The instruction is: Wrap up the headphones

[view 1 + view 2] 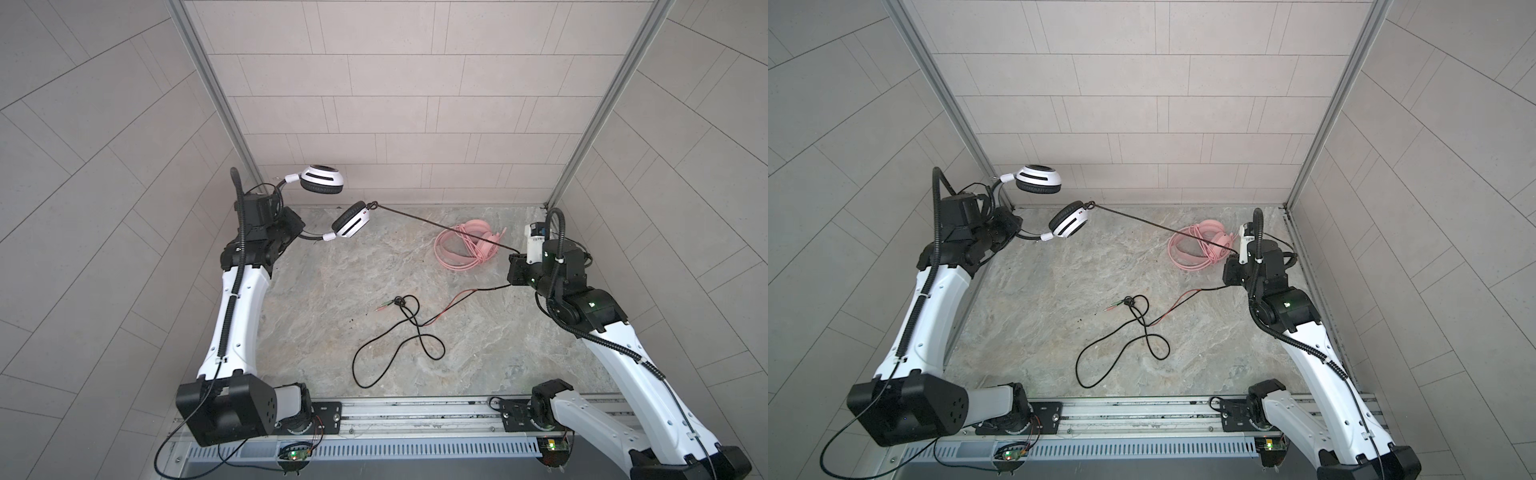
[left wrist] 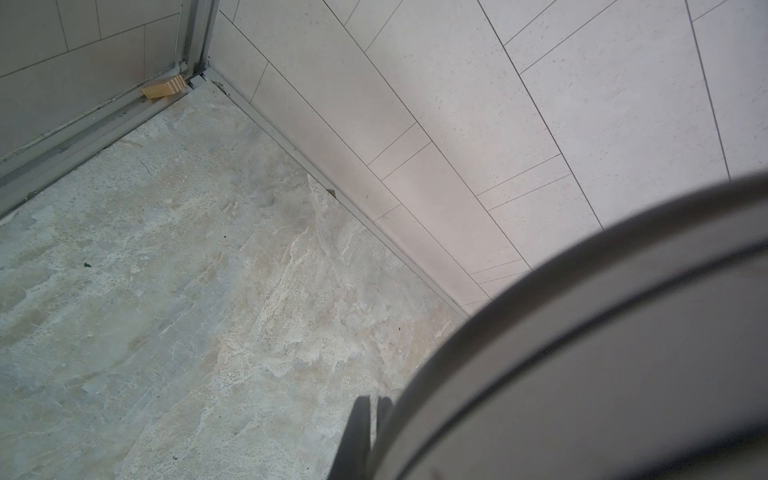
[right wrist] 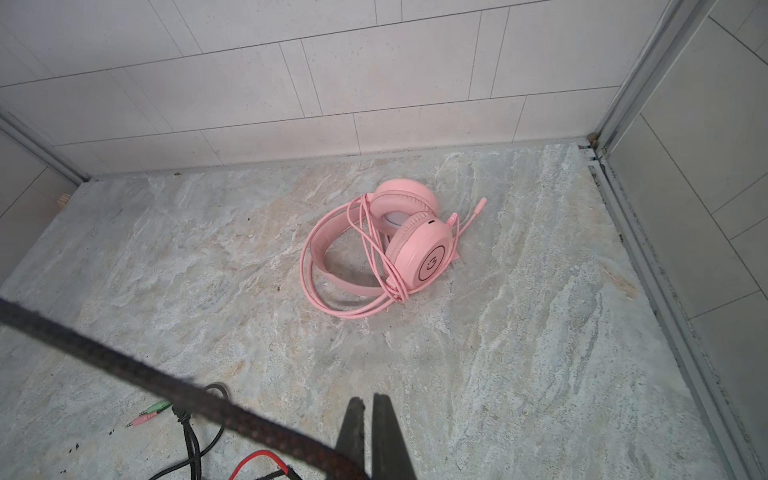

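Next, my right gripper swings left toward the headphones and brings the cable around the earcups (image 1: 350, 219), because the black cable stretches taut (image 1: 444, 226) from the lower earcup to my right gripper.
The white-and-black headphones (image 1: 322, 178) (image 1: 1038, 178) hang in the air at the back left, and my left gripper (image 1: 296, 232) (image 1: 1013, 230) (image 2: 374, 401) is shut on their headband (image 2: 602, 353). Their black cable (image 1: 444, 228) (image 3: 166, 382) runs taut from the lower earcup (image 1: 349, 220) to my right gripper (image 1: 514, 268) (image 1: 1229, 266) (image 3: 370, 401), which is shut on it. The rest of the cable (image 1: 399, 340) lies in loose loops on the table, ending in plugs (image 1: 382, 307). The pink headphones (image 1: 465, 245) (image 1: 1196, 245) (image 3: 411, 249) lie at the back right with their pink cable wound around them.
Tiled walls close in the marble tabletop (image 1: 332, 291) on three sides. A small wooden block (image 2: 164, 88) (image 3: 64, 199) sits in the back left corner. A metal rail (image 1: 415, 411) carrying both arm bases runs along the front edge.
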`<state>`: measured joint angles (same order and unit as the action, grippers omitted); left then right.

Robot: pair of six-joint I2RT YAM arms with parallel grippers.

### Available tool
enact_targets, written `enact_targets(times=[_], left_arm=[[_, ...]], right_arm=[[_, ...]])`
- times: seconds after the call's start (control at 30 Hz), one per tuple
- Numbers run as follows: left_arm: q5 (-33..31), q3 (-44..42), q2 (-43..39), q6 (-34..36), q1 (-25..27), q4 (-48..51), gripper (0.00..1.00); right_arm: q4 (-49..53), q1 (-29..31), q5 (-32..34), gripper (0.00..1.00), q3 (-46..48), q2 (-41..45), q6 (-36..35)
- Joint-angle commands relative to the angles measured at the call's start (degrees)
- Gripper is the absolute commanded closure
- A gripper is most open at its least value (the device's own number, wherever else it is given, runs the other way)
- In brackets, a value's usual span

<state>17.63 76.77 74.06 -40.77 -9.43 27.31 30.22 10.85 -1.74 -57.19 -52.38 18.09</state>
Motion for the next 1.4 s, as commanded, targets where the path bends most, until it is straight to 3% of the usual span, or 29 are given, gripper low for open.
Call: enact_targets(times=[0.0, 0.3, 0.5, 0.63, 0.9, 1.37], left_arm=[[1.61, 1.08, -1.61, 0.53, -1.93, -1.80, 1.00], [3.33, 1.89, -0.80, 3.14, -4.41, 0.25, 1.00], [6.73, 0.41, -0.79, -2.60, -4.99, -3.39, 1.00], [7.17, 2.24, 0.15, -5.29, 0.10, -4.23, 1.00], [-0.28, 5.54, 1.65, -5.01, 11.25, -3.84, 1.00], [-2.96, 7.24, 4.50, -2.92, 18.93, -2.53, 1.00]], right_arm=[[1.15, -3.64, -1.31, 1.00, -0.46, 0.50, 1.93], [-0.25, -6.36, -1.30, 1.00, -1.42, 1.23, 2.67], [-3.56, -6.03, -10.26, 1.00, 1.61, 0.06, 5.46], [-4.89, 0.50, -6.90, 1.00, 3.49, -2.29, 5.85], [-2.92, 19.98, 3.25, 1.00, -4.02, -12.05, 1.59], [12.52, 36.25, 7.86, 1.00, -28.45, -28.83, -9.91]])
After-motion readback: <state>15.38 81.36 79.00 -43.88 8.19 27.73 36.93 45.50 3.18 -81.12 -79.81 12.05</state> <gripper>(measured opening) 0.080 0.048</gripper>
